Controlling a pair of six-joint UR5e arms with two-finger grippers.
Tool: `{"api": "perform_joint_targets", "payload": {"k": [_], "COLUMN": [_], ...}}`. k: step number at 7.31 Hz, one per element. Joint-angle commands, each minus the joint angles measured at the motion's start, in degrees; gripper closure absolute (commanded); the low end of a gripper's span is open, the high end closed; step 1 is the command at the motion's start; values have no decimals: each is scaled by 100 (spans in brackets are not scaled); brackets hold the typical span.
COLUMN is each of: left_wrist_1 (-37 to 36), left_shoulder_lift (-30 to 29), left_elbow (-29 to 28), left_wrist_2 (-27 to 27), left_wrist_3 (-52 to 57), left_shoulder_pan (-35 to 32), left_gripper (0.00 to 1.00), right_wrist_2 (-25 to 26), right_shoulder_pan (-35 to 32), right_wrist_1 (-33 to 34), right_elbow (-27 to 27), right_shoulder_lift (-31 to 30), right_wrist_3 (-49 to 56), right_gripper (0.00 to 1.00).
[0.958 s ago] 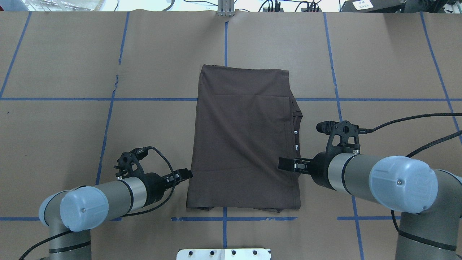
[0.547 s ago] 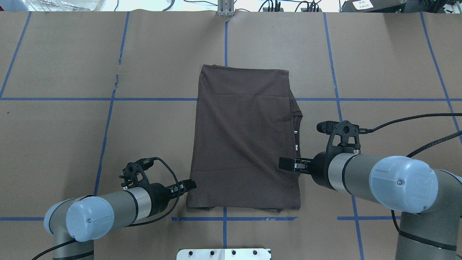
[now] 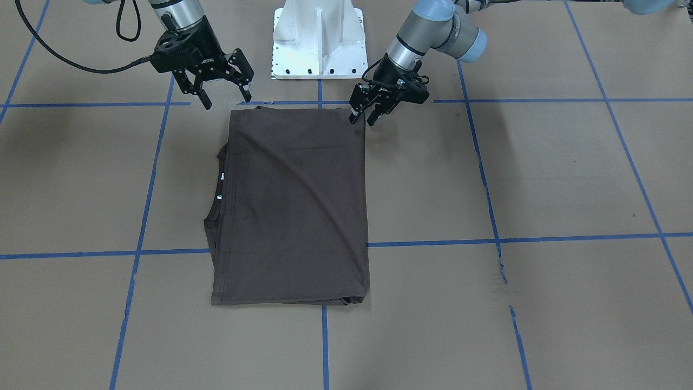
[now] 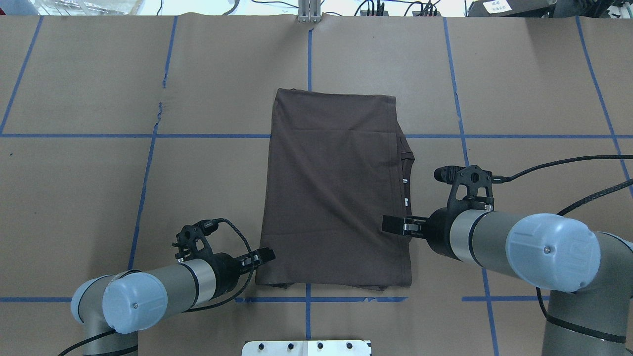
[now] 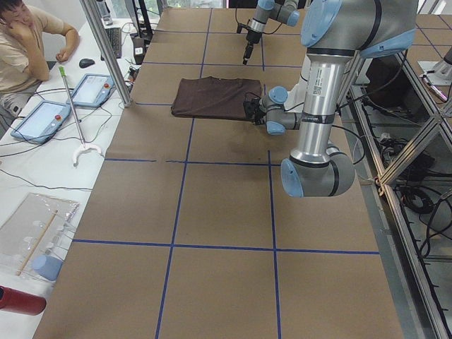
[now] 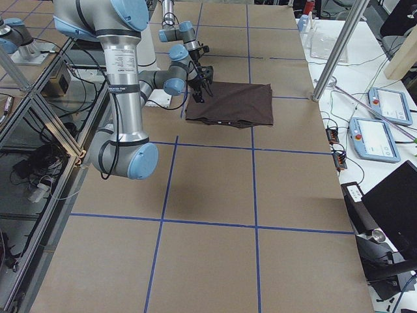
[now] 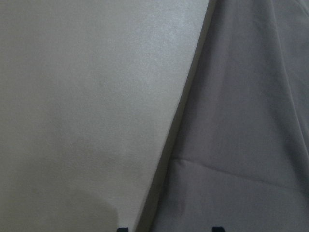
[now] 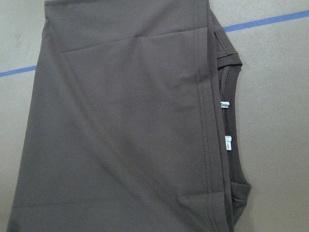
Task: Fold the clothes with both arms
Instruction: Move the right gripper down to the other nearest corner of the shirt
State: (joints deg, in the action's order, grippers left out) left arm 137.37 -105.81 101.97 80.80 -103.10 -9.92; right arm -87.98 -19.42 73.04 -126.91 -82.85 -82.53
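Observation:
The dark brown T-shirt (image 3: 292,208) will slide along behind when I lift and pull its near edge, because the T-shirt's far edge (image 3: 279,303) is lying flat and loose on the table.
The clothes (image 4: 336,198) are one dark brown T-shirt, folded into a flat rectangle on the brown paper table; they also show from the front as the clothes (image 3: 295,206). The collar and white neck tags (image 8: 226,104) peek out along its right edge. My left gripper (image 4: 268,254) sits low at the shirt's near-left corner, open. In the left wrist view its fingertips (image 7: 123,228) straddle the shirt's edge (image 7: 183,125). My right gripper (image 3: 227,102) hangs open, jaws spread wide, over the shirt's near-right corner, holding nothing.
The white pedestal base (image 3: 318,38) stands just behind the shirt's near edge. Blue tape lines cross the table, and the paper has a small tear (image 3: 501,265). A person (image 5: 28,35) sits by tablets (image 5: 92,90) on the far-side bench.
My left arm has drawn back toward the robot and slid right, bringing its gripper to the shirt's near-left corner. The right arm and the shirt have not moved.

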Motion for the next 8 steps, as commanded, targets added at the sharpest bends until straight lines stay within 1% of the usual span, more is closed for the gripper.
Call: {"api": "perform_joint_targets", "payload": {"k": [1,6,7,8], "left_wrist_1": [0,9,0,9], "left_shoulder_lift": [-37,-45,-80,-80], "left_elbow": [-19,-10,-10,-2], "left_wrist_2": [-3,-73,-73,-82], "left_wrist_3": [0,0,-9,-9], "left_shoulder_pan": [25,209,218,218], "left_gripper": [34,34,41,57], "right_wrist_2": [0,0,0,0], "right_shoulder_pan": [-9,-17,-26,-18], "right_wrist_1": [0,0,0,0], "right_elbow": [0,0,0,0], "right_shoulder_lift": [-3,-3,-3,-3], "right_wrist_3": [0,0,0,0], "right_gripper": [0,0,0,0]}}
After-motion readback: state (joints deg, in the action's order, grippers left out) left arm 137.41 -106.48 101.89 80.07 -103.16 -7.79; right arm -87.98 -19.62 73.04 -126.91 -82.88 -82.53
